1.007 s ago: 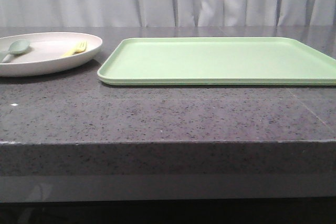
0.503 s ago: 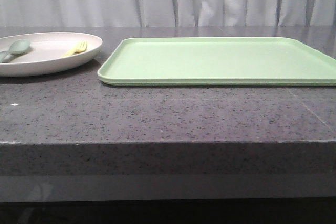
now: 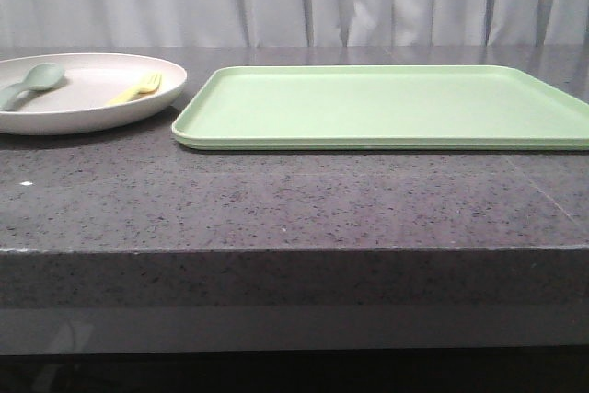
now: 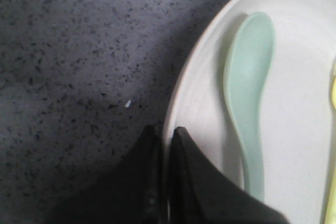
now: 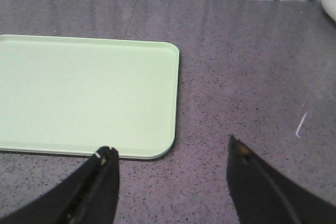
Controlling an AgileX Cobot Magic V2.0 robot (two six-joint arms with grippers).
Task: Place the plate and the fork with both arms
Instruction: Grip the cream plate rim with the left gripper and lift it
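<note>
The left gripper spans the plate's rim [image 4: 185,81] and the green tray [image 3: 352,103] is empty, so the robot should keep bringing the plate over until it rests in the tray.
The off-white plate [image 3: 92,121] sits on the dark stone table at the far left, just left of the green tray. The yellow fork [image 3: 138,87] lies in it on its right side. In the left wrist view my left gripper [image 4: 165,132] is shut on the rim of the plate [image 4: 294,103], one finger outside and one inside; only a sliver of the fork [image 4: 333,93] shows. My right gripper [image 5: 170,148] is open and empty above the bare table by a corner of the tray [image 5: 84,93]. Neither gripper shows in the front view.
A pale grey-green spoon [image 3: 32,80] lies in the plate's left part, close to my left fingers in the left wrist view [image 4: 249,77]. The flat light-green tray [image 3: 386,103] fills the middle and right of the table. A grey curtain hangs behind.
The plate, with fork and spoon in it, has slid a little to the right, toward the tray. The tray has not moved.
</note>
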